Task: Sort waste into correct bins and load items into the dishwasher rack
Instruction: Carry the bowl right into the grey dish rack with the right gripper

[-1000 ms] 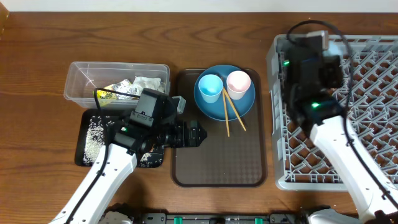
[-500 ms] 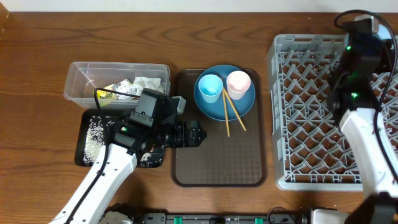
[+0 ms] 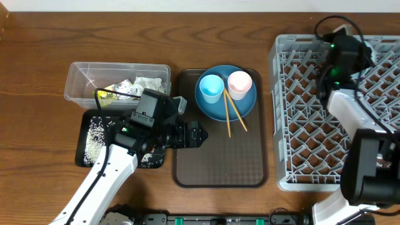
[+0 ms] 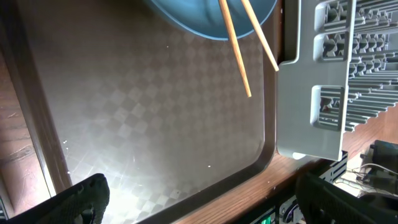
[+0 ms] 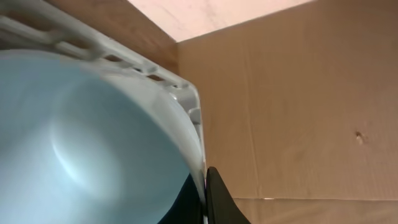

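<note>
The pale blue bowl is hanging by its rim (image 5: 181, 134) over empty pegs (image 3: 309, 75), inside the back edge of the rack. My right gripper should now set it in place until the pegs hold it up.
My left gripper (image 3: 196, 135) hangs open and empty over the brown serving tray (image 3: 219, 164); its fingertips (image 4: 82, 198) frame bare tray floor in the left wrist view. On the tray's far end lies the blue plate (image 3: 217, 107) with the light blue cup (image 3: 210, 87), the pink cup (image 3: 239, 82) and two chopsticks (image 3: 232, 114) on it. My right gripper (image 5: 204, 194) is shut on the rim of the pale blue bowl (image 5: 81, 137), at the back edge of the dishwasher rack (image 3: 300, 125). From overhead the right arm (image 3: 340, 53) hides the bowl.
The clear tub (image 3: 81, 78) at the back left holds crumpled paper (image 3: 147, 84) and a yellow-green wrapper (image 3: 117, 92). In front of it the black tray (image 3: 84, 156) holds rice grains (image 3: 95, 134). A cardboard wall (image 5: 298, 112) stands to the right of the rack.
The right arm swung from the rack's back left corner to its far right, then came back toward the middle of the back edge. The left arm stayed put.
</note>
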{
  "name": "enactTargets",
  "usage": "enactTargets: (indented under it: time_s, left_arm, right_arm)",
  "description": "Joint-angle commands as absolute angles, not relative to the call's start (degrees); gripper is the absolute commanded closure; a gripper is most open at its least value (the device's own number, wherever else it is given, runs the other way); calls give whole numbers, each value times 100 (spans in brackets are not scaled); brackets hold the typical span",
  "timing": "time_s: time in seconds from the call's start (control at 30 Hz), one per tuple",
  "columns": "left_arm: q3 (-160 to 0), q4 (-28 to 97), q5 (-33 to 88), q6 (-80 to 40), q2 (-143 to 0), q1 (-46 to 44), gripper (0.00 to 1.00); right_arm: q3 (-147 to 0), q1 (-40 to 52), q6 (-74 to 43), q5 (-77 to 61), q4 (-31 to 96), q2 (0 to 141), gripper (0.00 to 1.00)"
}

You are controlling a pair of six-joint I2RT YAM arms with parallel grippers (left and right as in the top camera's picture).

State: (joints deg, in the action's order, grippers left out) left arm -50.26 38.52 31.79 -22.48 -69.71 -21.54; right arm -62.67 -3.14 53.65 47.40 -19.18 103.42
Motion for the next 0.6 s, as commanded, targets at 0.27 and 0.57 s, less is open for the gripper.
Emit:
enactTargets:
  time_s: [0.27,0.57]
  left_arm:
    - [-5035,3850,3238,-2215,-6997,-2134,2]
    - [-5035,3850,3238,-2215,-6997,-2134,2]
  right_arm:
    - [-6305,381,5360,4823,-1468,10512,99]
    - [-6305,681,5358,4873,-609,10512,78]
